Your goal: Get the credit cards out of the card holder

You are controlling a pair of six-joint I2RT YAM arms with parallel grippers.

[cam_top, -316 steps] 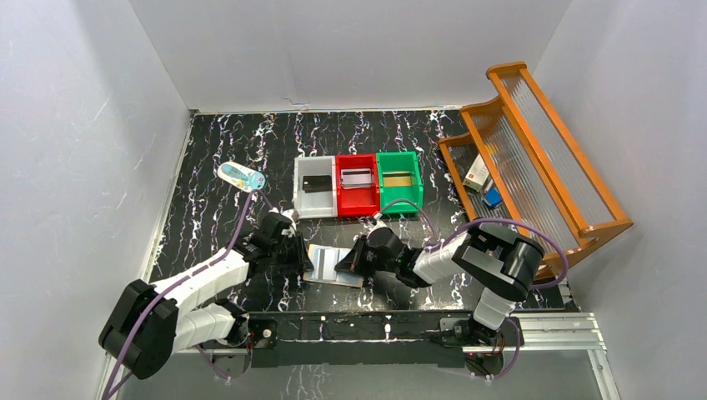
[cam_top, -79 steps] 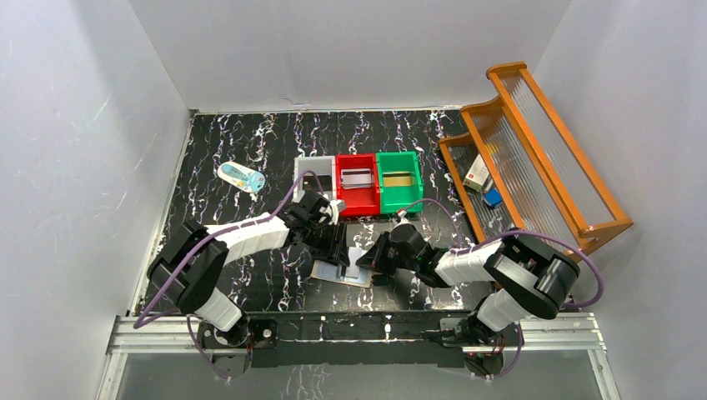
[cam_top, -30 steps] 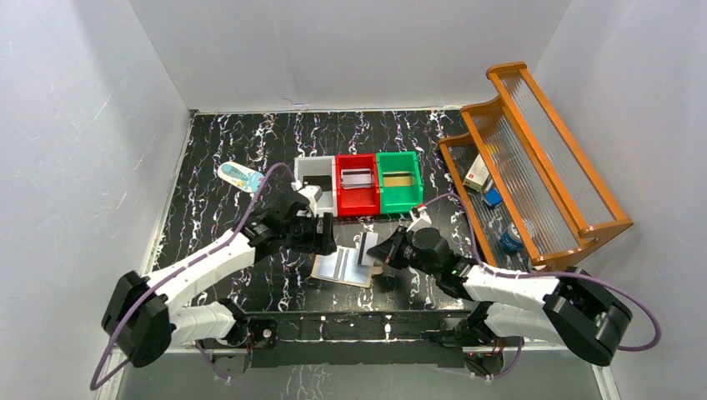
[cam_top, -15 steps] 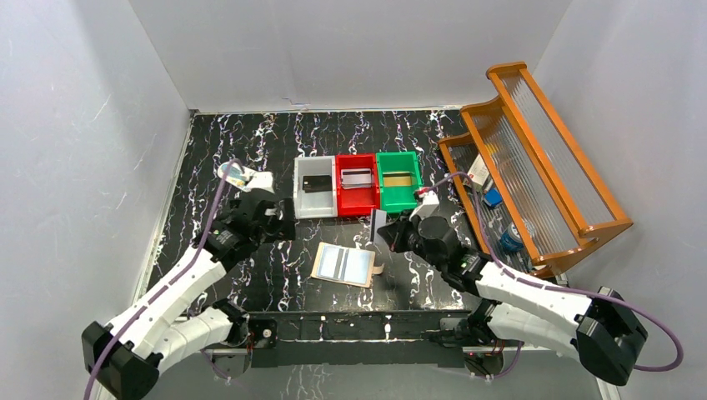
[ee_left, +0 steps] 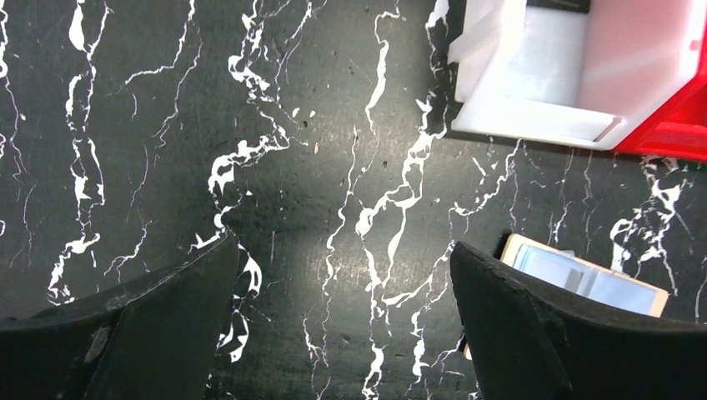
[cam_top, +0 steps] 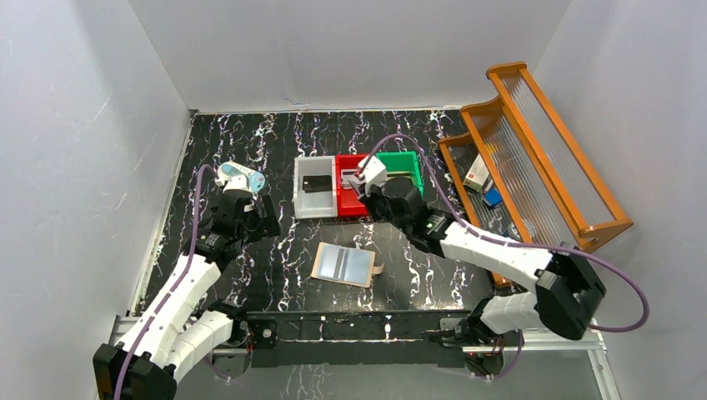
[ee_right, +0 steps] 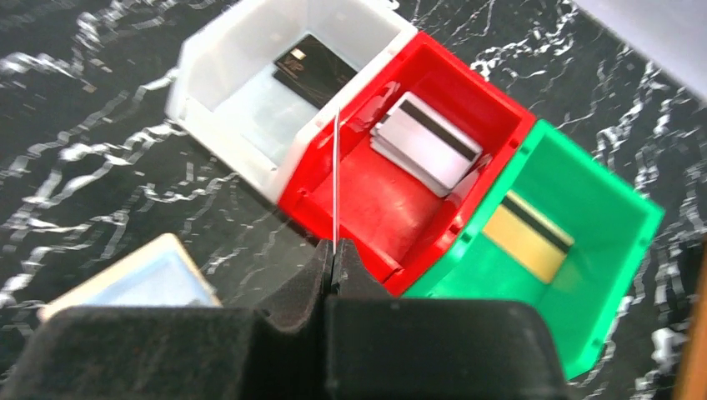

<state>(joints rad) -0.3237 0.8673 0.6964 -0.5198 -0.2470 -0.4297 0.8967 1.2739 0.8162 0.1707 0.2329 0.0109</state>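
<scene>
The thin credit card's free edge (ee_right: 337,158) is over the open red bin, so my right gripper should go down next to the silver card (ee_right: 427,142) and let go there.
The card holder (cam_top: 343,264) lies open on the black marble table, tan rim and pale blue pockets up; its corner shows in both wrist views (ee_left: 584,275) (ee_right: 142,279). My right gripper (ee_right: 336,250) (cam_top: 364,185) is shut on a thin credit card (ee_right: 335,167), seen edge-on as a white line, above the near wall of the red bin (ee_right: 492,108). A black card (ee_right: 313,67) lies in the white bin, a silver one (ee_right: 427,150) in the red bin, a gold one (ee_right: 525,233) in the green bin. My left gripper (ee_left: 343,250) (cam_top: 265,218) hangs open over bare table, left of the holder.
The white bin (cam_top: 315,198), red bin and green bin (cam_top: 400,193) stand in a row behind the holder. A wooden rack (cam_top: 534,158) with small boxes fills the right side. A flat blue-white pack (cam_top: 242,177) lies at the back left, just beyond my left wrist.
My left gripper opened and drew back to the left, away from the holder. My right gripper carried a card up from the holder to above the red bin.
</scene>
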